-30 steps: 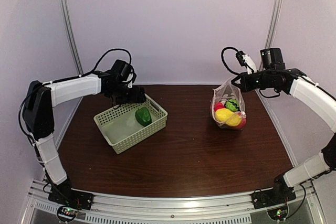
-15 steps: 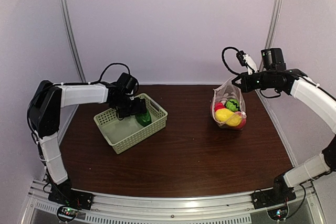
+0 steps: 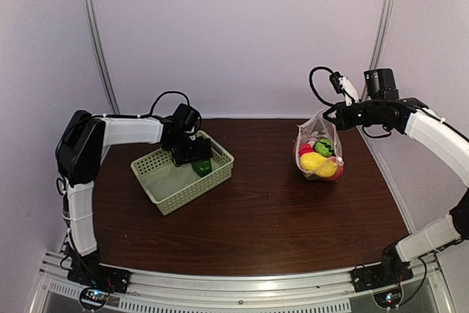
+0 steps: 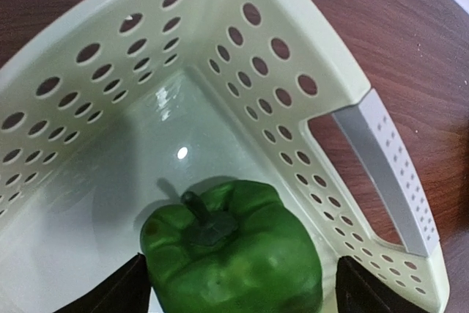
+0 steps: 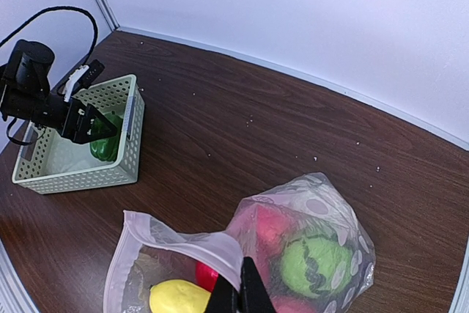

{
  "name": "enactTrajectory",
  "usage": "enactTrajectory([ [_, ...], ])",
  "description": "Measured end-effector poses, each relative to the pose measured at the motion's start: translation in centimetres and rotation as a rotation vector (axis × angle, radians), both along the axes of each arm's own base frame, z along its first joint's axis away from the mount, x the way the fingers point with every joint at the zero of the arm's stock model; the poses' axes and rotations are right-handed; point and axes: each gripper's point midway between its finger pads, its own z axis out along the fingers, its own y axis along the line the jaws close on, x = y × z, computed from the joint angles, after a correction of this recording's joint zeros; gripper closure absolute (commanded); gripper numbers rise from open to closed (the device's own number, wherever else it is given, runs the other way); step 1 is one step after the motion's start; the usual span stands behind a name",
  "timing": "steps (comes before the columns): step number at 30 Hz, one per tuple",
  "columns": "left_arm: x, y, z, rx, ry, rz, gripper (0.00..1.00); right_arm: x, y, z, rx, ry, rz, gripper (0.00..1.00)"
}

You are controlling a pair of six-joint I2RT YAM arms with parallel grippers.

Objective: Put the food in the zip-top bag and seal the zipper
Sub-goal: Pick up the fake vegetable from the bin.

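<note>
The green toy pepper (image 3: 203, 168) will sit high up, close to the bag's opening, when the robot lowers it in, because heaped pieces (image 3: 319, 158) already fill the bag's bottom.
A green toy pepper (image 3: 201, 166) lies in the right end of the pale green lattice basket (image 3: 165, 190). My left gripper (image 3: 195, 156) is down in the basket, open, with one finger (image 4: 126, 292) on each side of the pepper (image 4: 234, 251). My right gripper (image 3: 327, 113) is shut on the mouth edge of the dotted zip-top bag (image 3: 319, 150) and holds it up, its bottom on the table. The bag (image 5: 326, 207) holds a yellow piece (image 5: 179, 297), red fruits (image 5: 267, 229) and a round green piece (image 5: 315, 265) with dark stripes. Its zipper strip (image 5: 165, 234) hangs open.
The basket's grey handle (image 4: 381, 174) is just right of the pepper, close to my left finger. Brown tabletop (image 3: 271, 210) lies between basket and bag. White walls and metal posts close in the back and sides.
My left gripper has moved right and down into the basket until it straddles the pepper. The right arm and the bag have not moved.
</note>
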Motion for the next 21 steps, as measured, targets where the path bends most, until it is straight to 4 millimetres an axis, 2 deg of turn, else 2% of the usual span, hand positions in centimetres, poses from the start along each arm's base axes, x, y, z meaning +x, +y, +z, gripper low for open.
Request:
enactTrajectory([
  [5,-0.33,-0.41,-1.03,-0.017,0.034,-0.006,0.10,0.01,0.00,0.02,0.000,-0.001,0.000,1.00],
  [8,-0.54,-0.38,-1.14,-0.017,0.044,-0.007,0.12,0.01,0.00,-0.05,0.000,0.000,0.000,1.00],
  [21,-0.50,-0.37,-0.61,-0.005,0.025,-0.034,0.38,0.01,0.01,-0.09,0.000,0.000,0.001,1.00],
])
